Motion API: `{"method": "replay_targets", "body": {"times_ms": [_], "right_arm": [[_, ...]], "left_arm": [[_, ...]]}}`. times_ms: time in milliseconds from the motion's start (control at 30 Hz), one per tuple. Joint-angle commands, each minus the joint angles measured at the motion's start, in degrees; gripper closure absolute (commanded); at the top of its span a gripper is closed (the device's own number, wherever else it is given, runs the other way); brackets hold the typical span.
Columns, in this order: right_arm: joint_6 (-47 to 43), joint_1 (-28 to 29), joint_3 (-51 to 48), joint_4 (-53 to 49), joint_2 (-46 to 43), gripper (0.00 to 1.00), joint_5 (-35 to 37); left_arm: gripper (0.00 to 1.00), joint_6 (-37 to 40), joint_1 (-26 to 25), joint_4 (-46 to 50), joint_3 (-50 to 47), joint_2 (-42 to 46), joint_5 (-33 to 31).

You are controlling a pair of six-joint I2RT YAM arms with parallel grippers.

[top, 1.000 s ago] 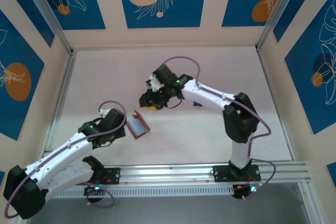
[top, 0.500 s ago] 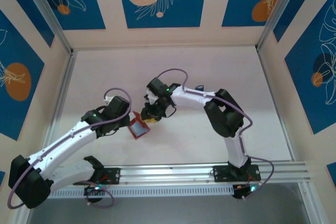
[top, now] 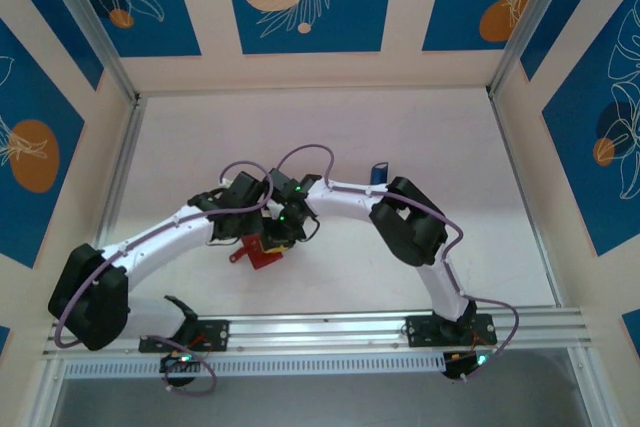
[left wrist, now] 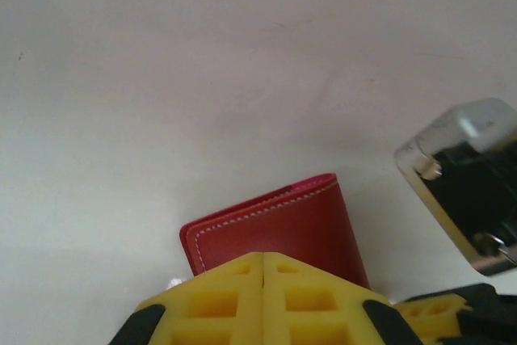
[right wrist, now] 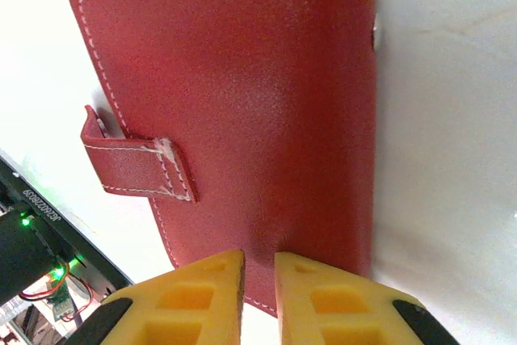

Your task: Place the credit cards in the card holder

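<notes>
The strap's stitched end (right wrist: 174, 170) faces up on the card holder. Next, my right gripper takes the card holder's folded edge (right wrist: 368, 119) and turns it over before closing the strap.
The red card holder (top: 264, 255) lies closed on the white table, with its strap (right wrist: 133, 163) sticking out to the left. Its outer cover (right wrist: 258, 103) faces up, and a silver snap (right wrist: 376, 34) sits at one edge. Both grippers meet over it. My left gripper (left wrist: 264, 258) is shut, its yellow fingers pressed together, and its tips rest over the holder (left wrist: 283, 220). My right gripper (right wrist: 259, 258) hovers at the holder's near edge. Its fingers are a narrow slit apart and I see nothing between them. The credit cards are hidden.
A narrow blue item (top: 379, 172) stands behind the right arm's elbow. A metal part of the right arm (left wrist: 464, 187) sits close to the right of the left fingers. Aluminium frame posts and walls ring the table (top: 450, 127).
Both grippers have closed in over the card holder from either side. The holder showed its pale inside while tilted up at the left gripper; now it lies closed with the red cover up.
</notes>
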State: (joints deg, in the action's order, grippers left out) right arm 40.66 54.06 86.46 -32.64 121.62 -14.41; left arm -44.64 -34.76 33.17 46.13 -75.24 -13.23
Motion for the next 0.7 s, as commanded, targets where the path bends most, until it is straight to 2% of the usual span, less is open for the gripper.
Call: {"method": "replay_targets", "body": {"times_ms": [0,167,467,667], "right_arm": [[0.36,-1.37,-2.33,-0.23,-0.31,0.82,-1.32],[0.38,-2.11,-3.13,0.64,-0.42,0.84,-2.64],[-0.05,-3.7,-3.43,1.3,-1.73,0.83,-4.66],[-0.19,-7.44,-8.67,5.36,-7.59,0.63,-7.99]], "left_arm": [[0.96,-0.28,1.41,-3.09,-1.52,-1.45,1.64],[0.97,-0.07,1.83,-6.58,-2.95,-4.92,3.91],[0.98,-1.66,1.89,-8.45,-8.59,-6.5,3.0],[0.98,-1.86,1.96,-9.46,-13.47,-5.18,1.81]]}}
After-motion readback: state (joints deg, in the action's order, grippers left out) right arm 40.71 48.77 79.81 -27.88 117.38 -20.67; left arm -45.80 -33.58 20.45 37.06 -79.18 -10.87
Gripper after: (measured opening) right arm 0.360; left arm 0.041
